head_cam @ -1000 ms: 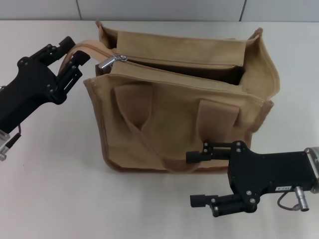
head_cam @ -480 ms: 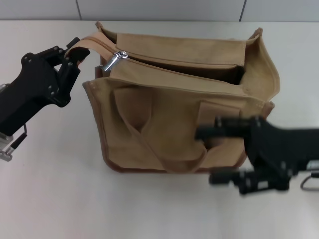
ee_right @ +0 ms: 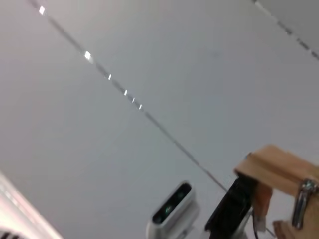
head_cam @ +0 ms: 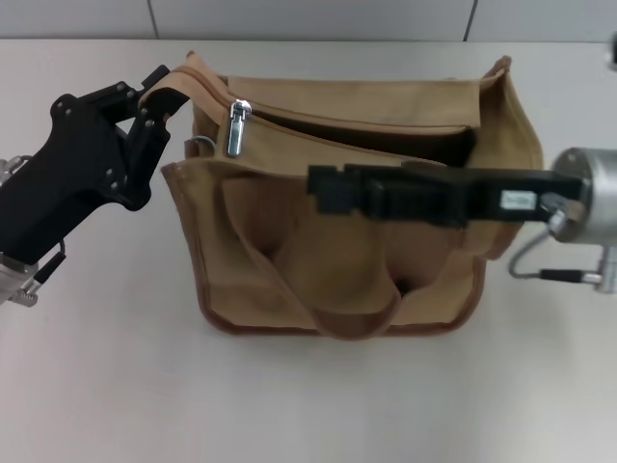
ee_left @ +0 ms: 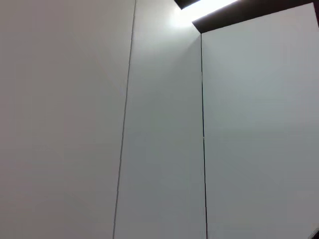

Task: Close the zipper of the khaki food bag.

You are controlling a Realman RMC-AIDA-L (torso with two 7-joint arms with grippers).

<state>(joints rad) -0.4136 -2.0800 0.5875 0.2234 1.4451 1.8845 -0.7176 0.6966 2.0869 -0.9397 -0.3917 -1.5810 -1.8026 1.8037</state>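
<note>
My right gripper needs to swing over the open zipper [head_cam: 352,135] and come in along it, because the gripper hangs over the bag's front, out of line with the silver pull tab [head_cam: 237,129].
The khaki food bag [head_cam: 318,260] stands on the white table, its zipper [head_cam: 366,128] open along most of the top. The silver pull tab [head_cam: 236,125] hangs at the bag's left end. My left gripper [head_cam: 157,95] is shut on the khaki zipper tape end at that left corner. My right gripper [head_cam: 323,190] reaches in from the right, raised over the bag's front and seen side-on, empty, to the right of the pull tab. In the right wrist view, the bag's corner [ee_right: 279,169] and pull tab [ee_right: 301,204] show beside the left gripper's dark finger [ee_right: 232,206].
The white table [head_cam: 96,386] extends around the bag, with a grey wall at the back. The bag's front handle [head_cam: 289,280] hangs down its front face. The left wrist view shows pale wall panels and a bright ceiling light.
My right arm has lifted from the table at the bag's front right and swung left over the bag's front. The left gripper has pulled the tape end slightly; the pull tab now hangs down.
</note>
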